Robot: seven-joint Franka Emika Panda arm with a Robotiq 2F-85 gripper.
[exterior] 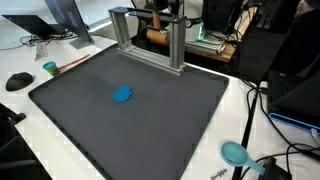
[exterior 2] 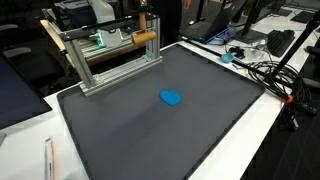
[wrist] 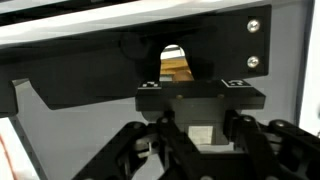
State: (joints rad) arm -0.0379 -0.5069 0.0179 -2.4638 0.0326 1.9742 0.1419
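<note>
My gripper should keep going until it is over the open hole (wrist: 177,62) in the panel and let go there, because the wooden mallet (wrist: 200,97) it holds is in line with that hole.
In the wrist view my gripper (wrist: 200,150) fills the lower half, its black linkages drawn in and the fingertips shut on the handle of a wooden mallet. Close in front of it is a black panel (wrist: 100,70) with screws and a hole showing pale wood (wrist: 175,65). In both exterior views a small blue object (exterior: 123,95) (exterior 2: 171,98) lies alone on the dark mat (exterior: 90,120) (exterior 2: 130,130). I cannot make out the arm clearly in either exterior view.
An aluminium frame (exterior: 150,45) (exterior 2: 110,60) with the wooden mallet's head showing at it stands at the mat's far edge. A teal cup (exterior: 50,68), a mouse (exterior: 18,81) and a teal scoop (exterior: 234,153) sit on the white table. Cables (exterior 2: 265,70) trail off one side.
</note>
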